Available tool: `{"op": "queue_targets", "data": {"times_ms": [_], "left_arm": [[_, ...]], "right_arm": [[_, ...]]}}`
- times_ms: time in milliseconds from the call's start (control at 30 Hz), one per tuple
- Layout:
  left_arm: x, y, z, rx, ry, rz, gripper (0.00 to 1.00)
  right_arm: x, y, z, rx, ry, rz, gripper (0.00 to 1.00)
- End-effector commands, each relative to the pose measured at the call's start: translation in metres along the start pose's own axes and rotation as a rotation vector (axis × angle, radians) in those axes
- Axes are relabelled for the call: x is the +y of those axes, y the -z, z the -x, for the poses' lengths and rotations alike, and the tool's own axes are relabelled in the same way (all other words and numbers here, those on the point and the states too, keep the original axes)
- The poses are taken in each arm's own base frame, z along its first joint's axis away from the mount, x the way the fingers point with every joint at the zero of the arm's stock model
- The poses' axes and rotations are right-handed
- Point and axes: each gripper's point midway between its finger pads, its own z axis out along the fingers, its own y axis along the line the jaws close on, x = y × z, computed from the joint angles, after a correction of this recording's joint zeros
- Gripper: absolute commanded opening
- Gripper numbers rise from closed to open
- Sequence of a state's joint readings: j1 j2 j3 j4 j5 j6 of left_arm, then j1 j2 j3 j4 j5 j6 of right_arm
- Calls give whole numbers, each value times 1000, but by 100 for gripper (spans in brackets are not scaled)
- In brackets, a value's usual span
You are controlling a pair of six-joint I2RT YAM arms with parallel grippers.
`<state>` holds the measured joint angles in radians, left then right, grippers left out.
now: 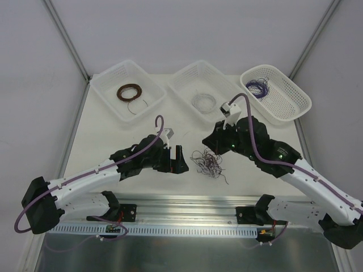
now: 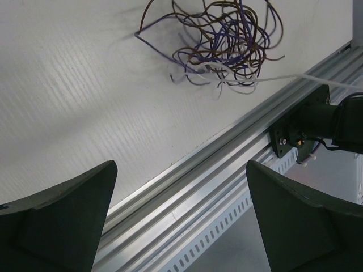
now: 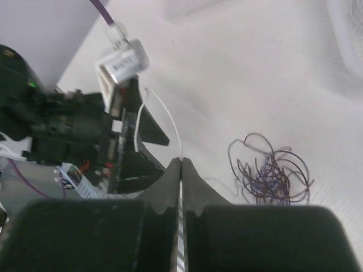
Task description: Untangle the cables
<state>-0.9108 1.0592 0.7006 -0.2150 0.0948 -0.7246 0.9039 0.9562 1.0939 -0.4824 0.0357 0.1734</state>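
Observation:
I should pull the white wire in my right gripper up and away because it still runs into the clump (image 2: 255,80), and then pass it to my open left gripper (image 1: 174,153).
The cables (image 1: 208,161) are a small scribble of thin purple and dark brown wires on the white table between my two grippers. The clump shows at the top of the left wrist view (image 2: 227,39) and low right in the right wrist view (image 3: 272,175). My right gripper (image 3: 181,161) is shut on a thin white wire (image 3: 164,110) that arcs up from its tips; it hovers just above and right of the clump (image 1: 211,137). The white wire also trails from the clump in the left wrist view (image 2: 272,78). My left gripper (image 2: 180,167) is open and empty, left of the clump (image 1: 177,158).
Three white baskets stand at the back: the left one (image 1: 108,85) holds a brown ring coil (image 1: 129,92), the middle one (image 1: 187,76) a whitish coil (image 1: 203,102), the right one (image 1: 295,105) a purple coil (image 1: 258,88). An aluminium rail (image 1: 187,204) runs along the near edge.

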Motion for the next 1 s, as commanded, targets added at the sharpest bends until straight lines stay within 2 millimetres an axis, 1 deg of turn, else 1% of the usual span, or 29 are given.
{"op": "queue_targets", "data": {"times_ms": [0,33,100,133,167,233,267,333,367,400,467,500,567,633,700,733,800,867,933,967], "left_arm": [[-11,6,13,-60,2,-27,99],[-10,6,12,-60,2,-25,99],[-8,6,12,-62,6,-21,99],[-8,6,11,-62,6,-19,99],[-8,7,12,-66,6,-19,99],[-6,6,12,-70,6,-12,99],[-5,6,11,-68,3,-10,99],[-5,7,12,-71,3,-11,99],[-5,6,13,-73,2,-11,99],[-5,7,12,-72,2,-10,99],[-4,7,12,-74,-1,-7,99],[-3,7,11,-75,-3,-4,99],[0,6,11,-80,-4,5,99],[1,6,11,-81,-7,10,99],[0,6,12,-81,-8,8,99],[1,5,12,-78,-8,10,99],[-1,6,13,-81,-16,6,99],[-2,7,15,-87,-30,1,99],[-4,8,17,-95,-36,-6,99],[-4,8,16,-95,-40,-8,99]], "right_arm": [[24,22,52,-136,-7,52,1],[32,31,68,-174,-5,72,1],[40,36,81,-198,9,97,1],[44,41,89,-219,12,110,1],[50,49,101,-250,17,126,1],[54,57,115,-294,26,129,1],[57,64,125,-325,30,136,1],[57,69,138,-370,39,124,1],[58,76,147,-402,38,120,1],[57,78,153,-420,37,108,1],[62,88,165,-453,52,120,1],[68,99,178,-488,54,137,1],[74,110,190,-524,65,157,1],[82,133,208,-609,68,192,1],[82,146,220,-680,73,193,1],[82,158,228,-731,68,198,1],[77,166,236,-774,54,170,1],[77,167,238,-784,54,170,1],[71,159,232,-761,57,137,1],[65,148,225,-735,56,111,1]]}}
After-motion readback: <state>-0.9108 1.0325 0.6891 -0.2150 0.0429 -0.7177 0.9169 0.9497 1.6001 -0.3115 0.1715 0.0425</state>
